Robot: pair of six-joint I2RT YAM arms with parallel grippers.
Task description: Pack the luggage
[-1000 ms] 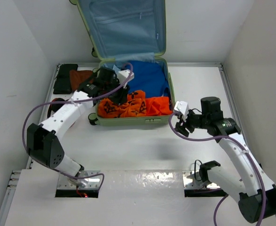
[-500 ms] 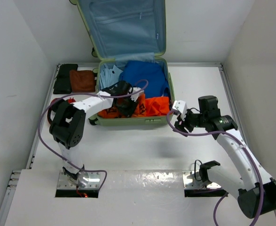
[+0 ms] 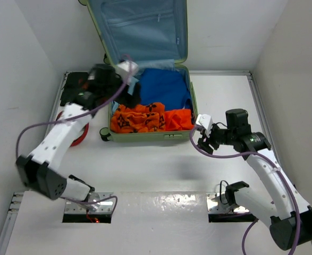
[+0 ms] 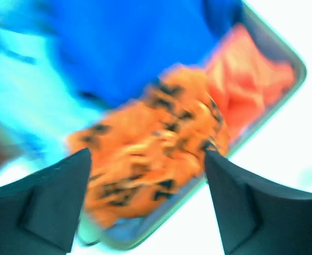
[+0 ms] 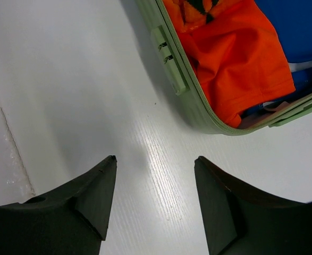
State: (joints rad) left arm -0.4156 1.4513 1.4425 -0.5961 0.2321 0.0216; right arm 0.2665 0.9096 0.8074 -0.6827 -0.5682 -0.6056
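Note:
The robot's left gripper should now head for the red object (image 3: 85,130) with its fingers open until they close on the object's curved rim, because that rim (image 3: 80,138) is clear of the luggage.
The luggage (image 3: 150,137) lies open on the table, its blue-lined lid (image 3: 140,32) leaning on the back wall. Inside lie a blue garment (image 3: 163,87), an orange black-patterned cloth (image 3: 137,118) and a plain orange cloth (image 3: 178,119). My left gripper (image 3: 126,91), blurred by motion, hangs above the rear left of the case. In the left wrist view it (image 4: 146,153) is open and empty, the patterned cloth (image 4: 156,149) below. My right gripper (image 3: 202,139) hovers open over the table by the case's front right corner. Its wrist view shows the gripper (image 5: 155,159) empty near the orange cloth (image 5: 235,58).
A black folded item (image 3: 70,87) lies left of the case by the wall. A red object (image 3: 77,137) sits under my left arm. White walls close in on the left, back and right of the table (image 3: 161,170).
My left gripper has opened, left the patterned orange cloth lying in the case and swung up and back toward the rear left. The right arm has hardly moved.

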